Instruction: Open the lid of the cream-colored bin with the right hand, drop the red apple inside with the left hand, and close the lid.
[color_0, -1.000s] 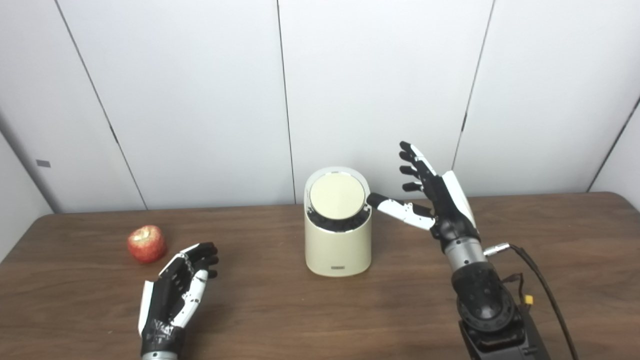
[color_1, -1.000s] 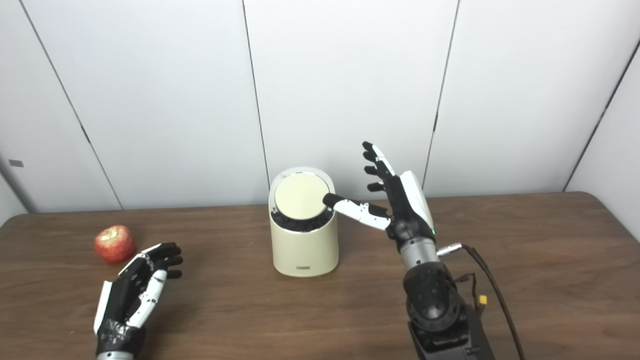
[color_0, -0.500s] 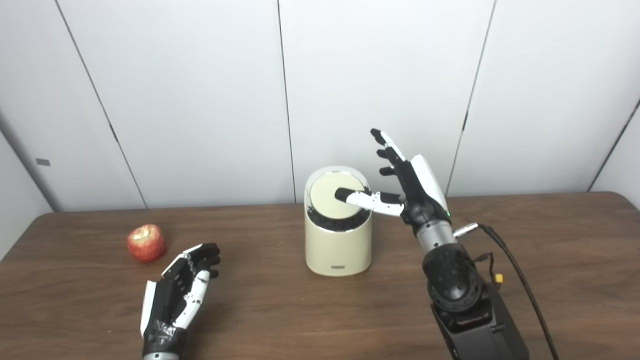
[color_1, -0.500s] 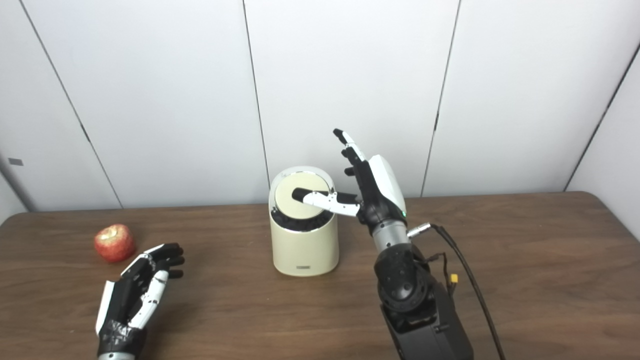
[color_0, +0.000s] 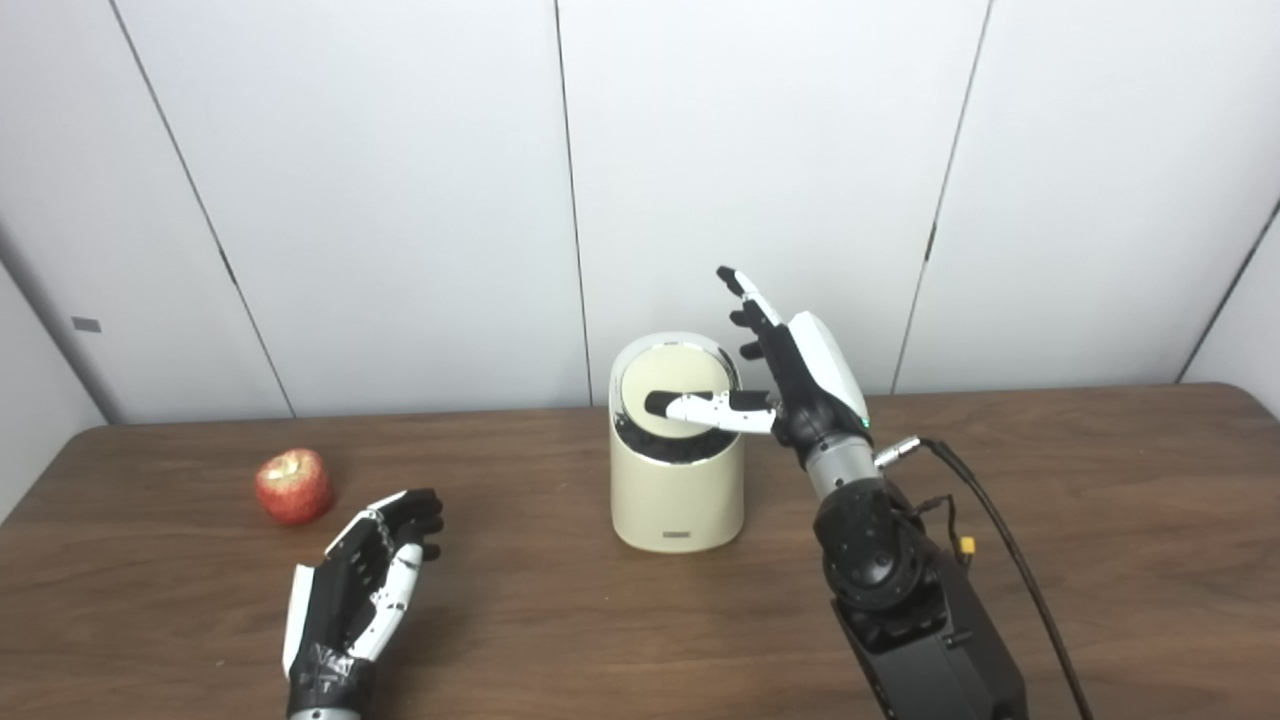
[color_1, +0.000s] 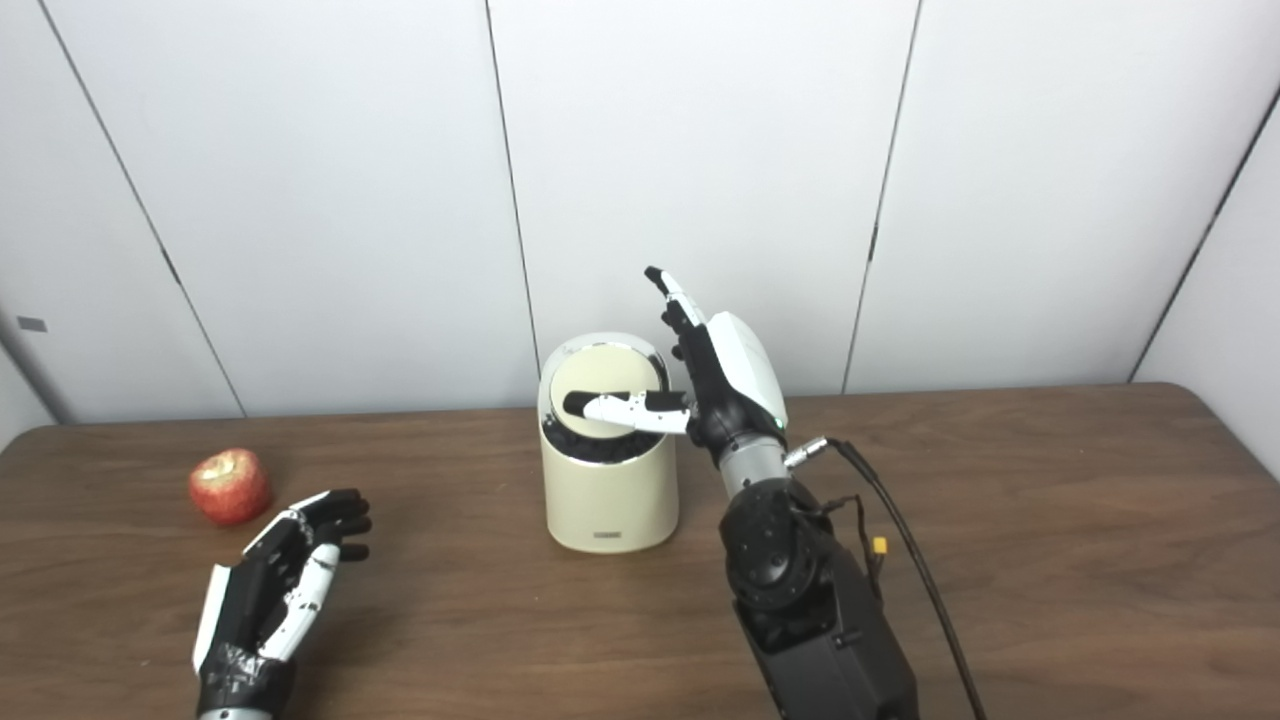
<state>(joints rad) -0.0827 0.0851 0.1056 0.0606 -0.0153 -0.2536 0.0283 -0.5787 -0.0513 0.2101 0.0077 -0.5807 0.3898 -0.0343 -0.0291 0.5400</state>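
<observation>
My gripper will open the round lid (color_0: 679, 370), and the lid will tip backward and stay up then, because a small notch (color_0: 671, 344) shows behind it at the bin's rim.
The cream-colored bin (color_0: 677, 490) stands upright at the table's middle, its round lid (color_0: 660, 383) tilted toward me and closed. My right hand (color_0: 790, 375) is open beside the bin's right rim, fingers pointing up, and its thumb (color_0: 700, 406) lies across the lid's front half. The red apple (color_0: 293, 486) sits on the table at the left. My left hand (color_0: 365, 575) hovers partly curled and empty above the table, just right of and nearer than the apple, apart from it.
The brown wooden table (color_0: 1100, 560) ends at a white panelled wall (color_0: 400, 200) right behind the bin. My right forearm and its black cable (color_0: 1010, 560) cross the table's right front.
My right hand has moved left from beside the bin until its thumb lies over the lid. The left hand, the apple and the bin have stayed put.
</observation>
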